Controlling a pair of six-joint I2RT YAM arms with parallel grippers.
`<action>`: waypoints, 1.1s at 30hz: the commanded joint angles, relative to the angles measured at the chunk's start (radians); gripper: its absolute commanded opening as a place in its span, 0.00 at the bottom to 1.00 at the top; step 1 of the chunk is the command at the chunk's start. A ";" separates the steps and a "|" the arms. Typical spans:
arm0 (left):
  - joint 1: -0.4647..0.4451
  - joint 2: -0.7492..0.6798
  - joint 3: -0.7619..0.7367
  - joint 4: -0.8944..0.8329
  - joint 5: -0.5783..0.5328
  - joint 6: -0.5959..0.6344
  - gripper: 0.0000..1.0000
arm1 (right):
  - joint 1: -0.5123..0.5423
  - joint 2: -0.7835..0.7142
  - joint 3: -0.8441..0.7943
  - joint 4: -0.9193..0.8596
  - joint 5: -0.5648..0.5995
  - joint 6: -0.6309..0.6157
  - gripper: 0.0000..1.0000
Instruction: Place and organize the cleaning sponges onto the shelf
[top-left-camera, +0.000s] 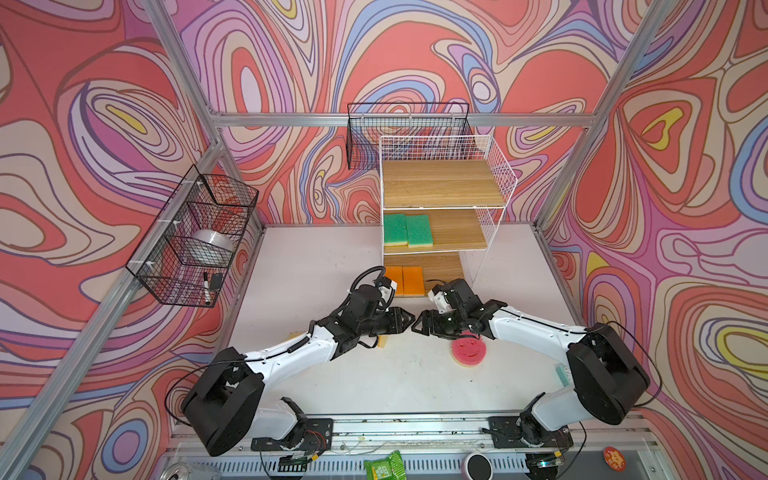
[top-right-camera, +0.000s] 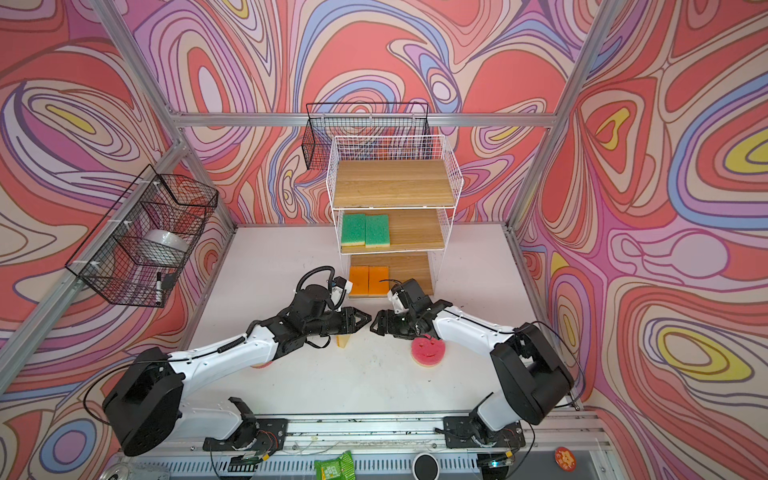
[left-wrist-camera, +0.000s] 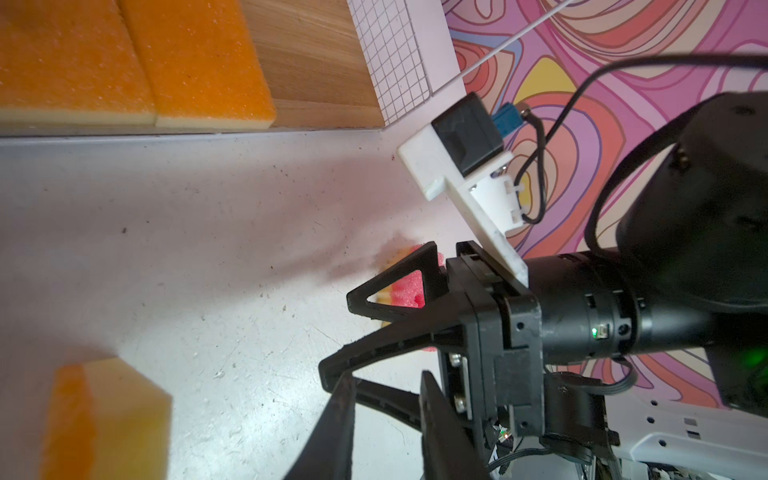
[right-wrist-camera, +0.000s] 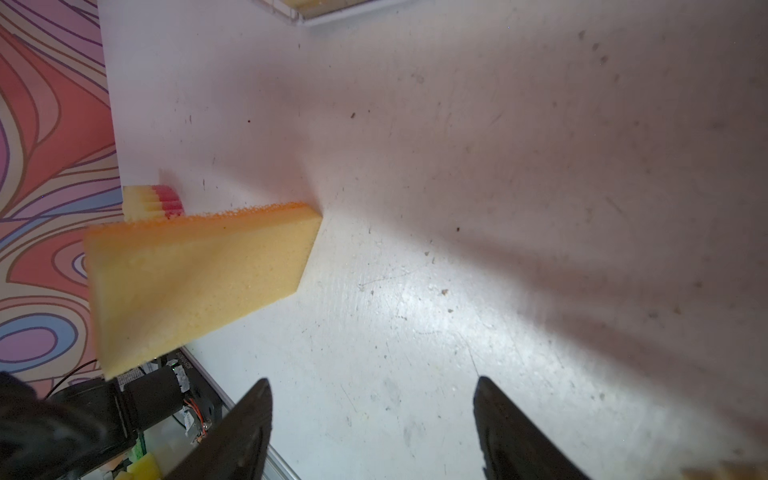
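Next, I back my left gripper away from the orange-faced sponge (top-right-camera: 343, 340), which stands on edge under it, and get the sponge flat (right-wrist-camera: 212, 276) before my right gripper takes it.
The shelf (top-left-camera: 440, 183) holds two green sponges (top-left-camera: 407, 229) on its middle board and two orange ones (top-left-camera: 404, 280) on the bottom board. An orange-faced sponge (top-left-camera: 383, 341) (right-wrist-camera: 199, 282) (left-wrist-camera: 108, 419) stands on edge on the table just below my left gripper (top-left-camera: 409, 320) (left-wrist-camera: 386, 374). That gripper is narrowly open with nothing between its fingers. My right gripper (top-left-camera: 417, 326) (right-wrist-camera: 372, 380) faces it tip to tip, wide open and empty. A pink smiley sponge (top-left-camera: 468, 351) lies beside the right wrist. Another pink-and-yellow sponge (top-right-camera: 262, 365) (right-wrist-camera: 153, 203) peeks out under the left forearm.
A black wire basket (top-left-camera: 195, 237) hangs on the left wall and another (top-left-camera: 407, 133) behind the shelf. A green packet (top-left-camera: 384, 465), a can (top-left-camera: 183, 471) and a round black-and-white object (top-left-camera: 478, 465) lie along the front rail.
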 joint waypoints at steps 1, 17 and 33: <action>0.001 -0.099 0.050 -0.126 -0.083 0.060 0.30 | -0.005 -0.028 -0.016 -0.037 0.026 -0.025 0.79; 0.156 -0.280 -0.025 -0.481 -0.106 0.144 0.33 | -0.005 -0.066 -0.021 -0.052 0.049 -0.054 0.87; 0.067 -0.054 -0.020 -0.301 -0.115 0.112 0.31 | -0.032 -0.122 -0.009 -0.115 0.098 -0.070 0.87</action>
